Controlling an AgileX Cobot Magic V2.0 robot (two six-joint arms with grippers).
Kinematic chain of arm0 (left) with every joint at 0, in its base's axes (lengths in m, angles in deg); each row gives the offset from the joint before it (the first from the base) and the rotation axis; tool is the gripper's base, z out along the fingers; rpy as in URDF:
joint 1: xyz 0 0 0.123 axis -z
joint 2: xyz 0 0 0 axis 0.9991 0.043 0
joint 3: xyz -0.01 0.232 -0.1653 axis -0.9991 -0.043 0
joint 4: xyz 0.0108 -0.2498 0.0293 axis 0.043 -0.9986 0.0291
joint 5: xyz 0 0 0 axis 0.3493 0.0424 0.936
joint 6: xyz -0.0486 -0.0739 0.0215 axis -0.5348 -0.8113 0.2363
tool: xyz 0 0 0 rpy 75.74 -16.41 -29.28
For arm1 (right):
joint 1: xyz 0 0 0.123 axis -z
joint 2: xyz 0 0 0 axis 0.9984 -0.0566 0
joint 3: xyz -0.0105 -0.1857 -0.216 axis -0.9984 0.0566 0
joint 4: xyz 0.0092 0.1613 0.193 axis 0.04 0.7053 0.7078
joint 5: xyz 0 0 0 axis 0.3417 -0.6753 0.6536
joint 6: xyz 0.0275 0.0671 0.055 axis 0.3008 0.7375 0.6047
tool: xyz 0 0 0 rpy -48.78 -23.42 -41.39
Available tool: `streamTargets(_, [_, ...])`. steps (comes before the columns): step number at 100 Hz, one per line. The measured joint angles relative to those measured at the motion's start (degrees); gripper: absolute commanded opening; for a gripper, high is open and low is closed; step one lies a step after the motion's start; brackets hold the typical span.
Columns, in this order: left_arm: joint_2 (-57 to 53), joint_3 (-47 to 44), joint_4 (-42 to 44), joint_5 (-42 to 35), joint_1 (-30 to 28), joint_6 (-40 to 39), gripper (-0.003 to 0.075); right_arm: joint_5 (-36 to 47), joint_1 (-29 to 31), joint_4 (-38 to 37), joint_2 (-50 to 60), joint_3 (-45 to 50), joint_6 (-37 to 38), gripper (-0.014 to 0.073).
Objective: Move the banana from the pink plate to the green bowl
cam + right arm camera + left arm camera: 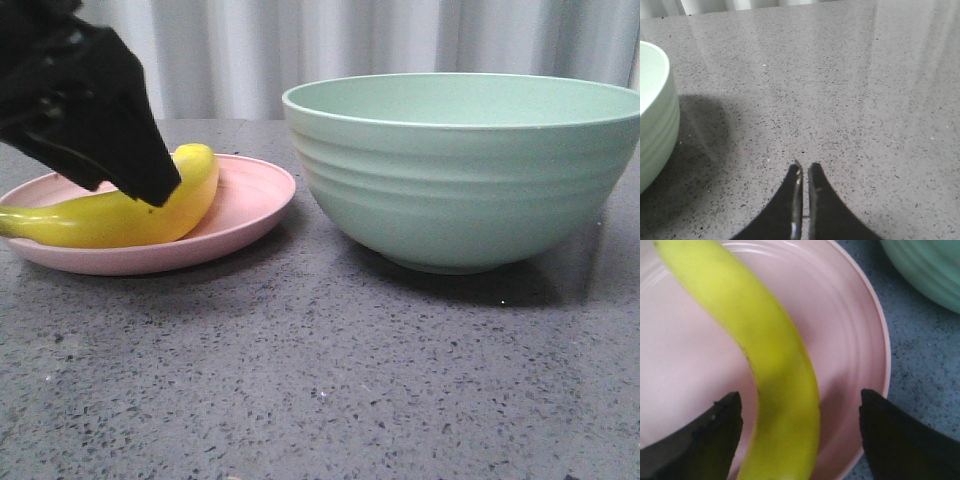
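Observation:
I should keep lowering my left gripper until its fingers are on either side of the banana (pixel 188 204) and then close them, because they are open across its narrow width (pixel 788 407) with pink plate clear on both sides.
The yellow banana (pixel 120 215) lies curved on the pink plate (pixel 250 195) at the left of the table. My left gripper (pixel 150 180) hangs over the plate, its black body hiding part of the banana. In the left wrist view the banana (pixel 765 355) runs between my open left gripper (pixel 800 435), with a gap on each side of it, above the plate (pixel 840 340). The green bowl (pixel 465 170) stands right of the plate, and nothing shows above its rim. My right gripper (pixel 804 172) is shut and empty over bare table, beside the bowl (pixel 655 115).
The grey speckled tabletop (pixel 320 380) stretches in front of plate and bowl. A pale curtain (pixel 400 40) hangs behind the table. The bowl's edge shows in the left wrist view (pixel 925 270), close to the plate's rim.

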Motion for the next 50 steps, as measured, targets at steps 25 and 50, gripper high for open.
streamTargets(25, [4.7, 1.79, 0.0, -0.59, 0.0, 0.08, 0.0461, 0.0, 0.0, 0.0, 0.0, 0.0, 0.0, -0.0062])
streamTargets(50, [6.29, 1.92, 0.12, -0.84, 0.0, 0.12, 0.046, 0.04, 0.0, 0.0, 0.0, 0.0, 0.0, -0.0062])
